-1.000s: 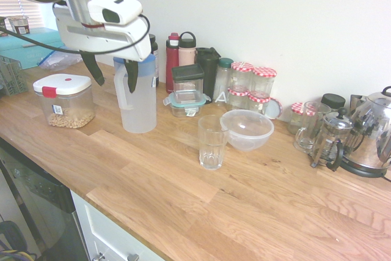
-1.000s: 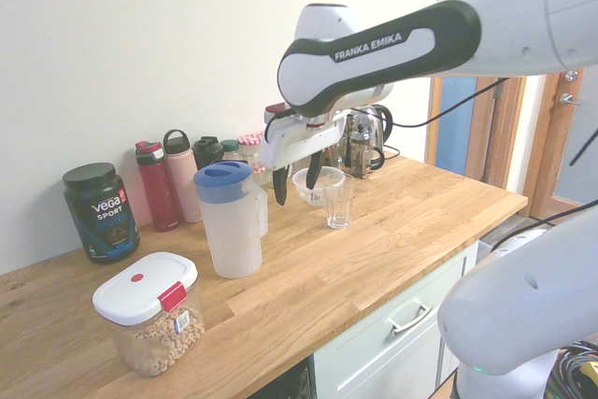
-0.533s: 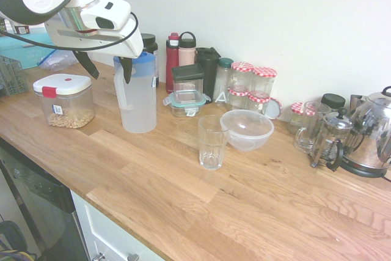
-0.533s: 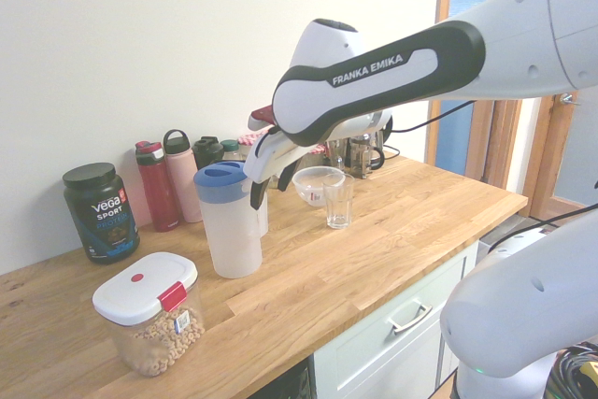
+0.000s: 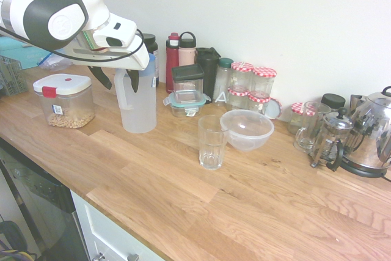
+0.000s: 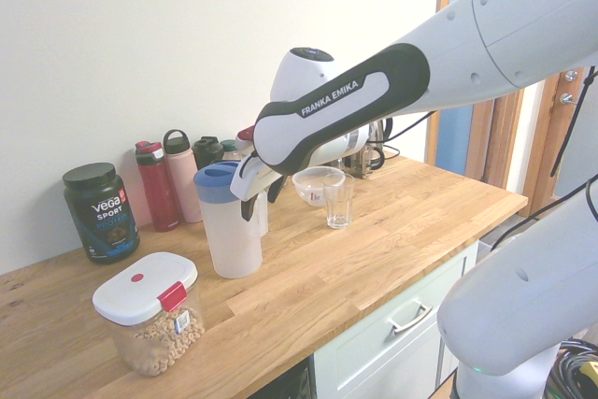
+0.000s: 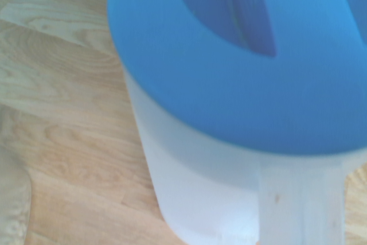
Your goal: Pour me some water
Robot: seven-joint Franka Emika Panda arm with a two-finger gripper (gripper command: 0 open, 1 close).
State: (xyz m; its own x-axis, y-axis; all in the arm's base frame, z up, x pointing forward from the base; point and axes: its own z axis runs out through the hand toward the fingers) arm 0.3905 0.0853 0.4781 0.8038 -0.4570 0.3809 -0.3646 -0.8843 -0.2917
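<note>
The blue lid (image 6: 217,180) is sitting flush over the pitcher's rim (image 6: 220,202), so I expect the lid to stay in place when I tip the pitcher to pour.
A tall translucent white pitcher (image 5: 139,103) (image 6: 231,231) with a blue lid (image 6: 221,180) (image 7: 241,55) stands on the wooden counter. I cannot make out the water through its wall. My gripper (image 5: 119,79) (image 6: 261,199) is open at the top of the pitcher's side handle (image 5: 119,95) (image 7: 298,199), one dark finger on each side of it and neither pressing on it. An empty clear glass (image 5: 212,142) (image 6: 339,201) stands upright on the counter a short way from the pitcher, apart from the gripper.
A clear bowl (image 5: 246,128) sits just behind the glass. A cereal box with a white lid (image 5: 64,99) (image 6: 149,324) is on the pitcher's other side. Bottles (image 5: 173,59), red-lidded jars (image 5: 253,87), a coffee press (image 5: 330,142) and a kettle (image 5: 372,132) line the wall.
The arm has swung down and in towards the pitcher. The open fingers, earlier above and in front of the lid, now straddle the top of the handle. Pitcher and glass have not moved.
</note>
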